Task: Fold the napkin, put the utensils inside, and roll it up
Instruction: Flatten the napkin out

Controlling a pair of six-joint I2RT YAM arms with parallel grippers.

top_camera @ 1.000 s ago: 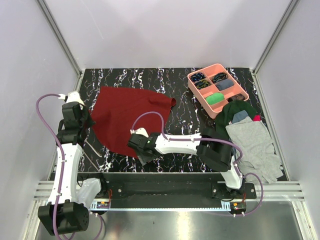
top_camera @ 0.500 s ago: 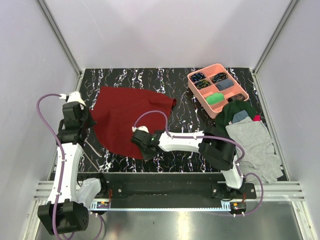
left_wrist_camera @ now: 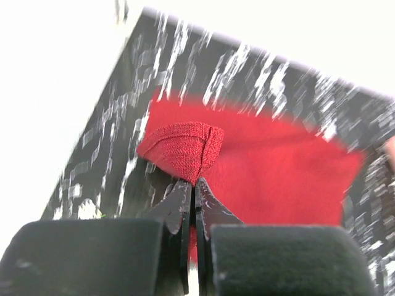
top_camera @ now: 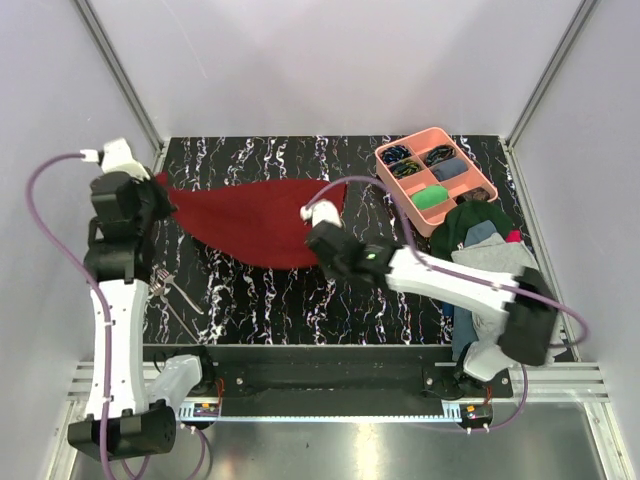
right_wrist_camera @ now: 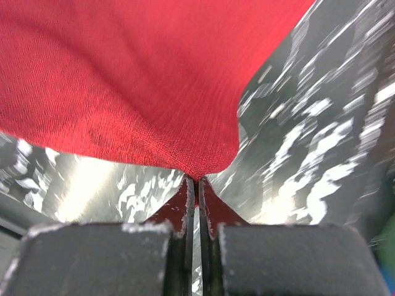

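Observation:
The napkin slants between my grippers, one of its corners by the wall, so my left gripper should move that corner inward and spread the napkin flat and square.
The dark red napkin (top_camera: 250, 222) is lifted off the marbled table and hangs stretched between my two grippers. My left gripper (top_camera: 163, 193) is shut on its left corner; in the left wrist view the napkin (left_wrist_camera: 265, 166) bunches just past the closed left gripper (left_wrist_camera: 194, 183). At the cloth's right side, my right gripper (top_camera: 318, 233) is shut on another corner. The right wrist view shows the napkin (right_wrist_camera: 136, 80) fanning out from the right gripper (right_wrist_camera: 197, 180). The silvery utensils (top_camera: 172, 290) lie on the table near the left arm, apart from the cloth.
A pink compartment tray (top_camera: 468, 202) with small items sits at the back right. A pile of grey, green and blue clothes (top_camera: 500, 275) lies along the right edge, under the right arm's elbow. White walls close in the table on three sides.
The right gripper shut on the napkin's near corner and swung right and away with it. The left arm rose and pulled its corner back. The flat cloth now hangs between them.

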